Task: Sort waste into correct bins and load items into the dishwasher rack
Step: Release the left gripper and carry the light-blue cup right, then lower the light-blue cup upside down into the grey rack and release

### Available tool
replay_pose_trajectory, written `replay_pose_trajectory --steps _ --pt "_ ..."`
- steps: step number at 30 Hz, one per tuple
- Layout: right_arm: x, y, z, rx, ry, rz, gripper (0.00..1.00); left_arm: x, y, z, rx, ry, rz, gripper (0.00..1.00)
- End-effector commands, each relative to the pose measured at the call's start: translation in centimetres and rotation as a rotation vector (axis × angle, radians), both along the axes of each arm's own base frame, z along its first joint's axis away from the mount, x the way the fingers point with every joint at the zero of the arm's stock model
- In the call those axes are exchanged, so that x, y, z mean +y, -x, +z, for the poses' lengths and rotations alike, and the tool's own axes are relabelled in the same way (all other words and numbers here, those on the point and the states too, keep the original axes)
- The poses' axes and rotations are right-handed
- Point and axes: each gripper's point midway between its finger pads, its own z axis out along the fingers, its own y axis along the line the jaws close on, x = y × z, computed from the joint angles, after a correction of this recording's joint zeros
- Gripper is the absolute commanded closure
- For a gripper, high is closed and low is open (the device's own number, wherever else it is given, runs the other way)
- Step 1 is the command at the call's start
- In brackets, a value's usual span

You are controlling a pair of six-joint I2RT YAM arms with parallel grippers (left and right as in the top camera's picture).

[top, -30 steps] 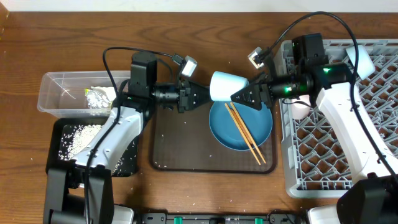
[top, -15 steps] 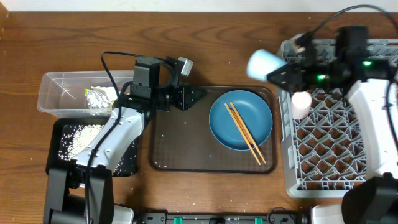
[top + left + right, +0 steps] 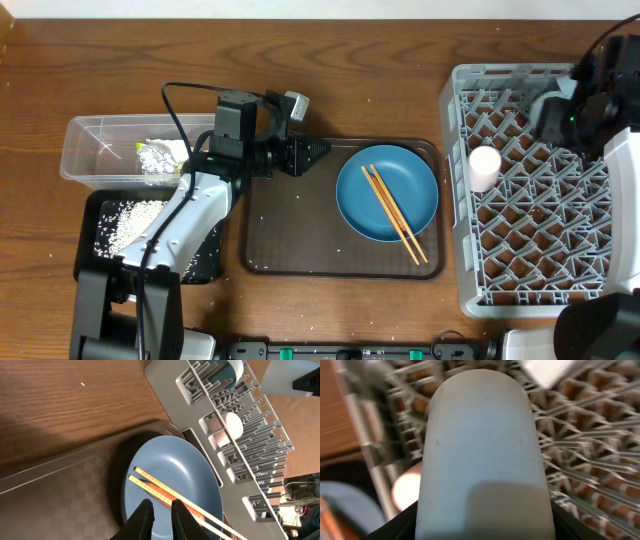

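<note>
The pale blue cup (image 3: 482, 442) is hanging over the rack's open pegs (image 3: 523, 156), clear of the pink cup. My right gripper should keep going down until the pale blue cup rests among the pegs, then let go.
Over the grey dishwasher rack (image 3: 540, 250), my right gripper (image 3: 556, 112) is shut on the pale blue cup (image 3: 482, 445), which fills the right wrist view above the rack's prongs. The same cup (image 3: 286, 377) shows at the top right of the left wrist view. An upside-down pink cup stands in the rack's left side. The blue plate (image 3: 387, 192) lies on the brown tray with the chopsticks (image 3: 396, 215) across it. My left gripper (image 3: 322, 150) hovers left of the plate, slightly open and holding nothing (image 3: 161, 507).
The brown serving tray (image 3: 290, 230) sits mid-table. At the left a clear tub (image 3: 95, 150) holds a foil wrapper (image 3: 158, 155). In front of it a black tray (image 3: 100, 265) holds rice grains (image 3: 130, 220). A blue-lined bowl (image 3: 227, 369) stands in the rack's far part.
My right arm has carried the pale blue cup from above the brown tray rightward to over the rack. My left gripper drew back a little to the left, then stayed still.
</note>
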Motion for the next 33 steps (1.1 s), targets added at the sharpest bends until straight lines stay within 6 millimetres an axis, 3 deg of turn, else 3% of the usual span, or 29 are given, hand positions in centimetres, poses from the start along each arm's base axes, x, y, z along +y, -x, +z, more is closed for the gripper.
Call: replay_pose_trajectory --steps 1,7,27,33 --pt "-2.7 0.7 1.2 -0.009 0.101 -0.097 0.83 0.1 0.0 -0.3 -0.011 -0.015 -0.003 0.83" --pt "-3.6 1.1 -0.5 0.014 0.090 -0.136 0.83 0.1 0.0 -0.4 -0.011 -0.015 -0.003 0.83" --pt "-2.5 -0.2 -7.5 0.137 -0.012 -0.098 0.81 0.1 0.0 -0.4 -0.010 -0.015 -0.003 0.83" --pt "-2.5 -0.2 -9.0 0.178 -0.021 -0.097 0.75 0.1 0.0 -0.4 -0.011 -0.015 -0.003 0.83"
